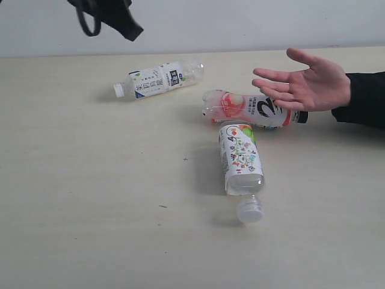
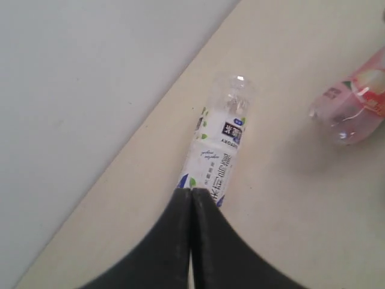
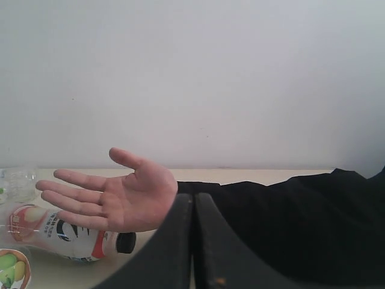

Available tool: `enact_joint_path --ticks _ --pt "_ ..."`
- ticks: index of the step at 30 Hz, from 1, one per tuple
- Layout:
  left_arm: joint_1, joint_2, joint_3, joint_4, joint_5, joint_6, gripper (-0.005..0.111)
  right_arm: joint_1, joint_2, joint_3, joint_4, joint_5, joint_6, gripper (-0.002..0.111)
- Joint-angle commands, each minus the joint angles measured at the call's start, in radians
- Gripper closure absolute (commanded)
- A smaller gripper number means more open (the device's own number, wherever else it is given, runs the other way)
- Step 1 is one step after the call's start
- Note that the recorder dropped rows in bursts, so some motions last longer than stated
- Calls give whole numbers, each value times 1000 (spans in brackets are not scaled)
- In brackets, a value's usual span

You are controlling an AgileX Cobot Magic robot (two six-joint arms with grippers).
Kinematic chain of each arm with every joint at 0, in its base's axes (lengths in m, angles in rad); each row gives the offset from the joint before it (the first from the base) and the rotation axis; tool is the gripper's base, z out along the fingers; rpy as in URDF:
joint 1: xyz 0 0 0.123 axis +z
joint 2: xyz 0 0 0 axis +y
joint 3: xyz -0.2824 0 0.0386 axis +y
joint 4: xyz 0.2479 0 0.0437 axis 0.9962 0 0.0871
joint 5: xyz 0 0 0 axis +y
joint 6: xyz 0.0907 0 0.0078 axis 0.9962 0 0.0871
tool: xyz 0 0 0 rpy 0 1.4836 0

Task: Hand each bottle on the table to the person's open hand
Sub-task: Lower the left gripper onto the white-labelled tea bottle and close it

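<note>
The white-blue bottle (image 1: 159, 79) lies apart from the pink-red bottle, so the robot's left gripper continues toward the white-blue label (image 1: 154, 81) until its fingers open above it.
Three bottles lie on the cream table (image 1: 90, 217). The white-blue label bottle (image 1: 159, 79) is at the back left, the pink-red bottle with a black cap (image 1: 252, 109) lies under the person's open hand (image 1: 307, 84), and the floral label bottle (image 1: 242, 161) rests in the middle, cap toward the front. My left gripper (image 1: 132, 33) hangs shut and empty high above the back left; its wrist view shows its tips (image 2: 191, 191) over the white-blue bottle (image 2: 219, 144). My right gripper (image 3: 194, 195) is shut and empty, level with the hand (image 3: 120, 198).
The person's black sleeve (image 1: 367, 99) reaches in from the right edge. A pale wall (image 1: 240, 24) runs behind the table's far edge. Bare tabletop spreads across the left and the front.
</note>
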Motion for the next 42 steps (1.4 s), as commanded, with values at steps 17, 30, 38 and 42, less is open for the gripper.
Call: enact_joint_path --ticks 17,30,38,42 --pt "75 735 -851 -258 418 800 107 -5 -5 4 -6 -3 -4 108" --pt "130 777 -862 -319 372 790 30 -5 -5 4 13 -3 -4 108" --pt "116 811 -862 -291 368 770 32 -5 -5 4 16 -3 -4 108" --pt "116 838 -862 -267 333 773 29 -5 -5 4 16 -3 -4 108"
